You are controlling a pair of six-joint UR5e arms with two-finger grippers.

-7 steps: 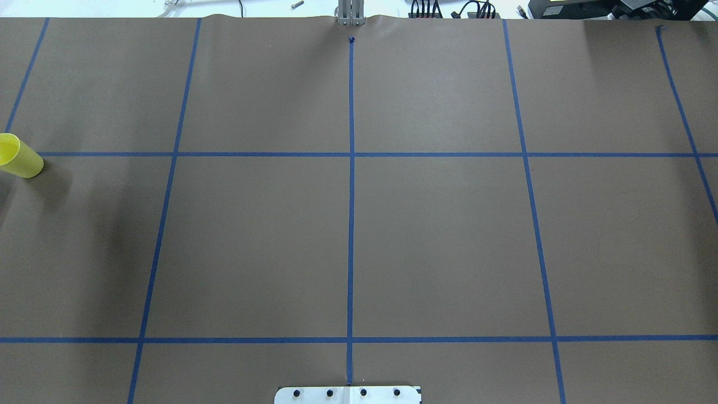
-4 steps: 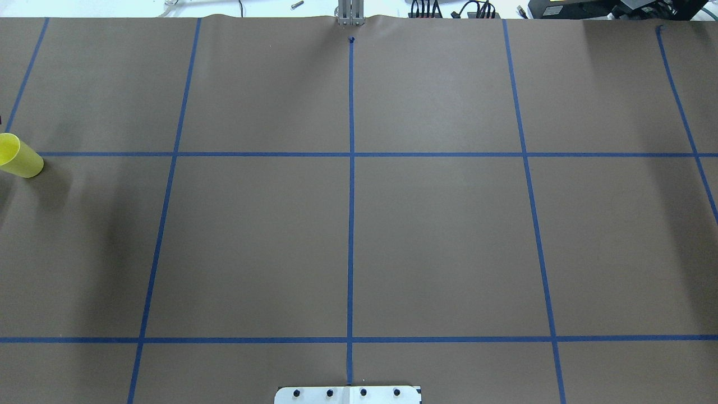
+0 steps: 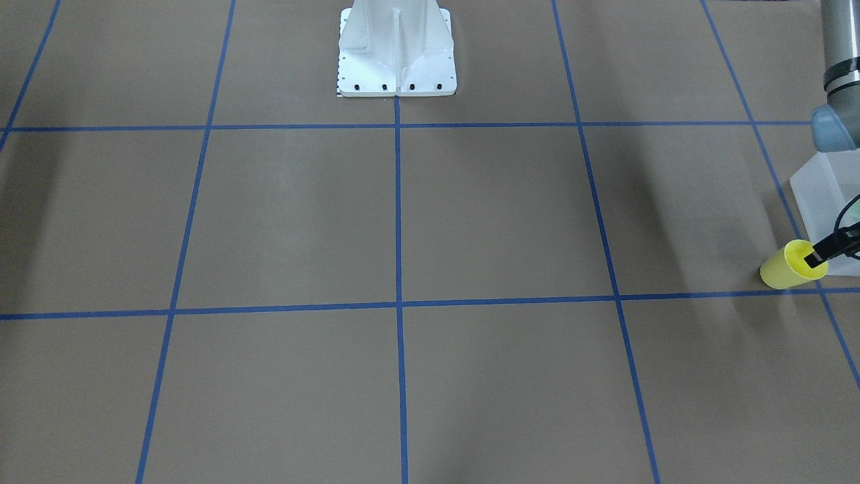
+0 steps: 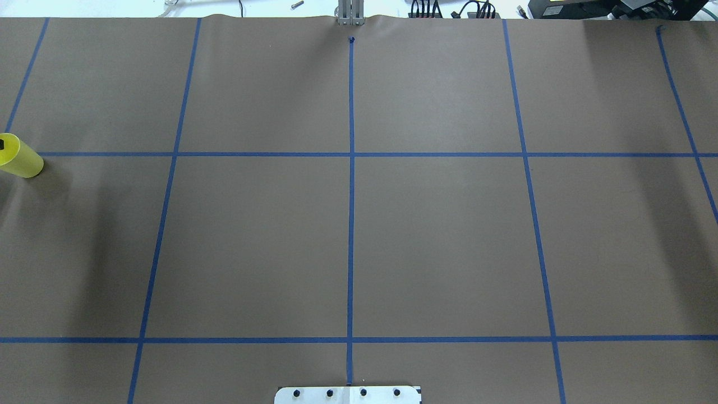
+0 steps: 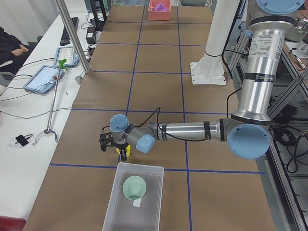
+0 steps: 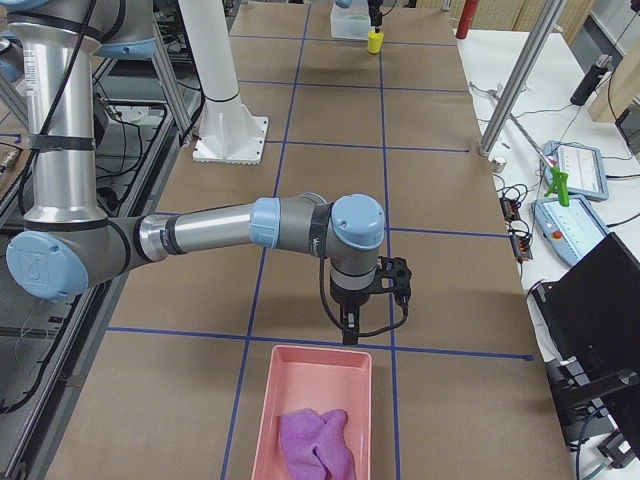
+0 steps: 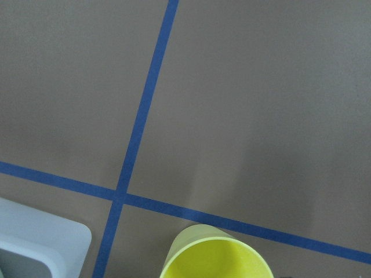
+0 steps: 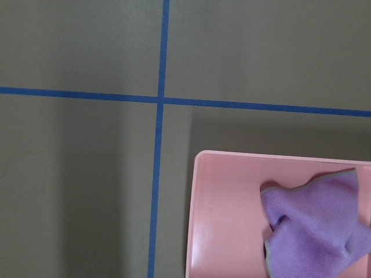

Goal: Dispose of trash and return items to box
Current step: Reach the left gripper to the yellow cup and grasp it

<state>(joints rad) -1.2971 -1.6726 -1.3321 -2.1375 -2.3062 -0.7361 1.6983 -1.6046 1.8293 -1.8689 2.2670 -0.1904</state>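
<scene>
The robot should expect the yellow cup (image 3: 788,267) to be empty when it carries the cup into the box, because the plain yellow inside (image 7: 217,260) can be seen through the cup's opening.
A yellow cup (image 3: 783,269) stands upright on the brown table beside the translucent white box (image 3: 816,195). It also shows in the overhead view (image 4: 22,160) and the left wrist view (image 7: 214,258). The mint-green bowl (image 5: 134,186) lies inside the box (image 5: 144,168). My left gripper (image 5: 114,148) hangs over the cup with its fingers spread, and one black fingertip (image 3: 816,259) is at the cup's mouth. My right gripper (image 6: 345,325) hovers at the far rim of a pink tray (image 6: 300,360). I cannot tell whether it is open or shut.
The pink tray (image 8: 197,231) holds a crumpled purple cloth (image 8: 313,226). The white robot base (image 3: 396,67) stands at the table's edge. Blue tape lines mark a grid on the table. A tablet (image 5: 45,77) and cables lie on the side bench.
A black fingertip of my left gripper has come into the overhead view at the yellow cup's mouth. The cup has not moved.
</scene>
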